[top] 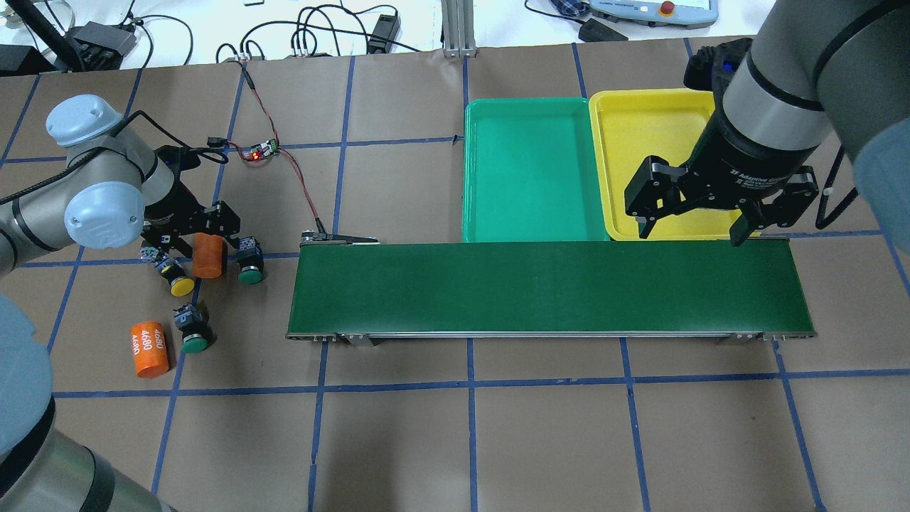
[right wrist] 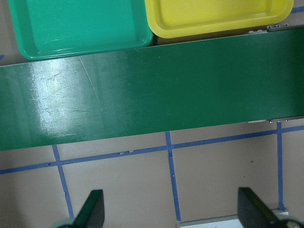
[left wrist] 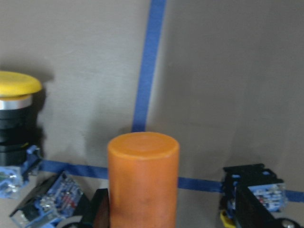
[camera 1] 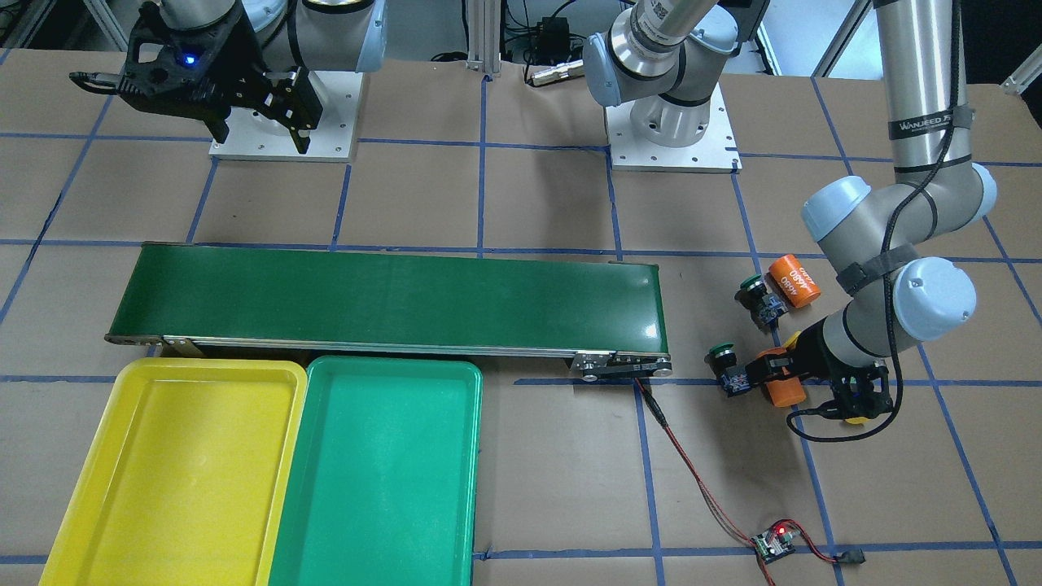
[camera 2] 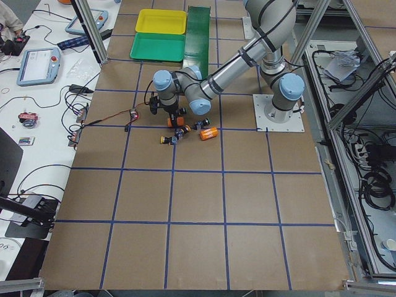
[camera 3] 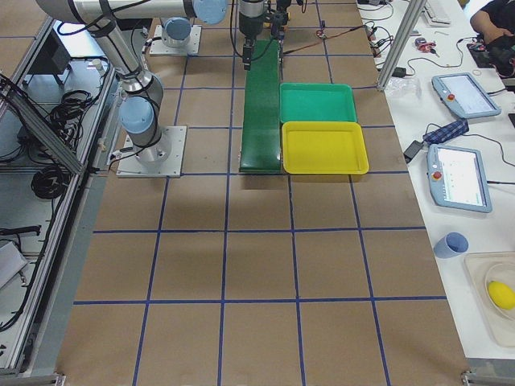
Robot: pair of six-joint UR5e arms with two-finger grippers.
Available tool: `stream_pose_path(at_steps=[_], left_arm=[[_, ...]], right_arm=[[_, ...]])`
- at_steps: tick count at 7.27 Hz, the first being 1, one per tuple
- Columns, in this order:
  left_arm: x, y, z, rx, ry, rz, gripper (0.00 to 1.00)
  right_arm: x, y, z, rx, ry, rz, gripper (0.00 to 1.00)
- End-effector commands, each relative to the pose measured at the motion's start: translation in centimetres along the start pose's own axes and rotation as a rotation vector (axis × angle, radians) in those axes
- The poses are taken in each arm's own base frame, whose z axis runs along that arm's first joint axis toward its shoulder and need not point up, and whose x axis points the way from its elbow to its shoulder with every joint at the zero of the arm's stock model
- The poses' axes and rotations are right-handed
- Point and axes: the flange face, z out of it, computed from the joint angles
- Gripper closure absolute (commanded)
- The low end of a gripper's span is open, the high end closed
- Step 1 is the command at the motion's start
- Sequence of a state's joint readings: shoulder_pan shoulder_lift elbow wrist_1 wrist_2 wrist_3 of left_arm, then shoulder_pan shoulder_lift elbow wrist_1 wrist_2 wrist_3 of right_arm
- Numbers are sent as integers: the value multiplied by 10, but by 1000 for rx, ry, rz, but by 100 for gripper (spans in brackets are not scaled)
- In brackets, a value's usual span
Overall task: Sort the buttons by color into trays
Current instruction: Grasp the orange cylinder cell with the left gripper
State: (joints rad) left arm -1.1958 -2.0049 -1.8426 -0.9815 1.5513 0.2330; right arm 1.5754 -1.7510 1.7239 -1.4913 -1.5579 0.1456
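Observation:
My gripper will set the orange cylinder (camera 1: 785,391) on the belt, where it will ride along, because the circuit board wired to the belt shows a red light (camera 1: 781,531).
My left gripper (top: 210,240) is open and straddles an orange cylinder (top: 208,257) lying on its side, with the left finger (left wrist: 99,211) against it and the right finger (left wrist: 247,204) well clear. A yellow-capped button (top: 179,283) lies just left of the cylinder and a green-capped button (top: 250,270) just right. Another green-capped button (top: 193,336) lies nearer the robot. The green tray (top: 530,171) and the yellow tray (top: 654,135) sit side by side, holding nothing. My right gripper (top: 693,235) hangs open and holds nothing, over the belt's end by the yellow tray.
A long dark-green conveyor belt (top: 547,288) lies between the buttons and the trays. A second orange cylinder (top: 149,348) with white numbers lies on its side near the buttons. A small circuit board (top: 259,151) with a red light is wired to the belt's end.

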Motion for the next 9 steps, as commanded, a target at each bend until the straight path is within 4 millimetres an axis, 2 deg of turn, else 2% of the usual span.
stream_pose_path(at_steps=[1, 3, 4, 5, 6, 7, 8, 9], left_arm=[[-2, -4, 9, -9, 3, 27, 54], [-1, -5, -4, 13, -5, 27, 82], [1, -4, -12, 21, -9, 30, 92], [3, -4, -29, 42, -9, 32, 99], [13, 1, -61, 26, 3, 43, 99], [32, 13, -101, 16, 79, 45, 100], [60, 31, -125, 20, 156, 60, 100], [105, 49, -133, 25, 147, 82, 100]], right_arm=[[-1, 0, 1, -2, -5, 0, 0], [0, 0, 0, 3, -1, 0, 0], [0, 0, 0, 2, -9, 6, 0], [0, 0, 0, 1, -4, 9, 0], [0, 0, 1, -4, -7, 16, 0], [0, 1, 0, 1, -7, 14, 0], [0, 0, 0, 2, -8, 9, 0], [0, 1, -1, 3, -5, 6, 0]])
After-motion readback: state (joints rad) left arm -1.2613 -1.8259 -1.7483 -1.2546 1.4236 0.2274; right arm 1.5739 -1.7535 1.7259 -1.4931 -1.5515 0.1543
